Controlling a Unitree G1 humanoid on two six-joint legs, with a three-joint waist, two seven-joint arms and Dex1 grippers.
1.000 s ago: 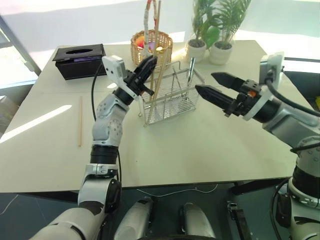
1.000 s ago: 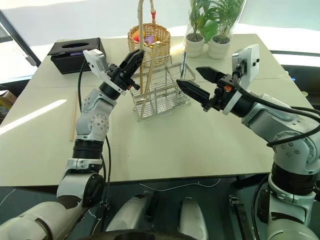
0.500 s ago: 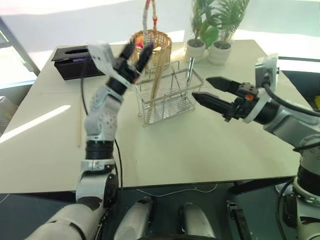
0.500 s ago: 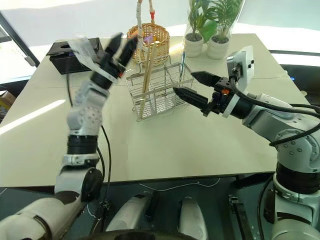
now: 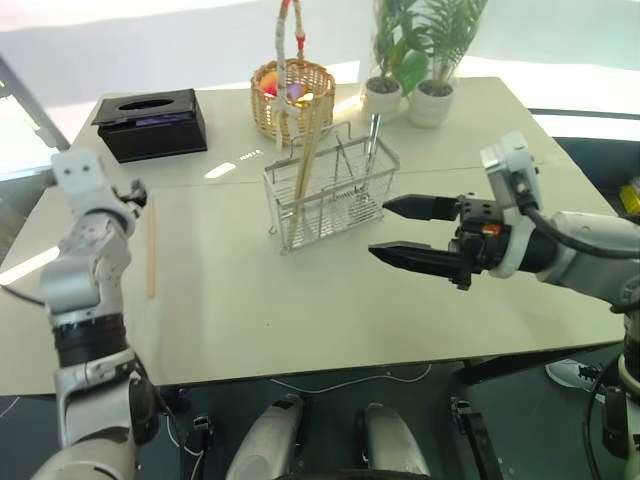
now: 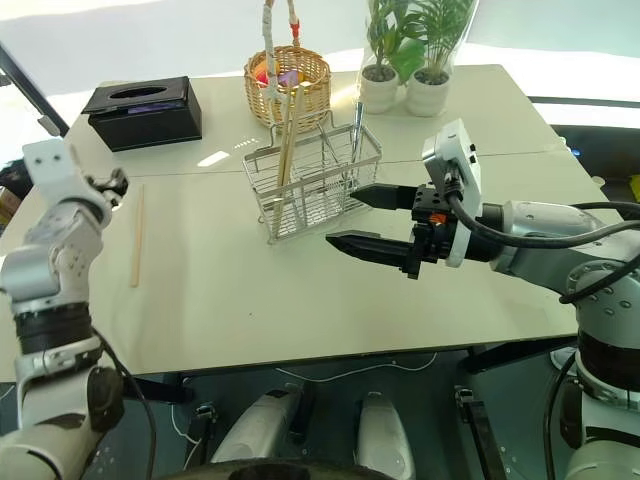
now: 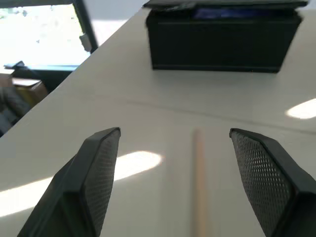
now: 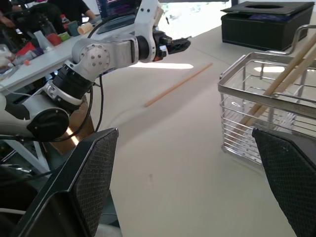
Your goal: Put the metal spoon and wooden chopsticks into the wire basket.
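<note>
I see the chopsticks in the wire basket [image 5: 306, 165] leaning high above the basket's low rim, so the loose chopstick [image 5: 151, 248] will rest at a slant beside them when I lower it in.
The wire basket [image 5: 345, 215] stands at mid-table. Wooden chopsticks [image 5: 305, 160] lean in its left compartment, and the metal spoon [image 5: 372, 135] stands upright at its far right corner. One more chopstick [image 5: 151, 245] lies flat on the table at the left. My left gripper [image 5: 133, 192] hovers open at that chopstick's far end; in the left wrist view the stick [image 7: 198, 173] runs between the two fingers [image 7: 101, 163]. My right gripper [image 5: 380, 228] is open and empty, held level just right of the basket and pointing left.
A black tissue box [image 5: 150, 122] sits at the back left. A round wicker basket [image 5: 292, 95] with a tall handle and two potted plants [image 5: 410, 95] stand behind the wire basket. The table's left edge is close to my left arm.
My left gripper opened at the basket, leaving a chopstick inside, then swung left and down to the loose chopstick. My right gripper drew back a little and turned to point left.
</note>
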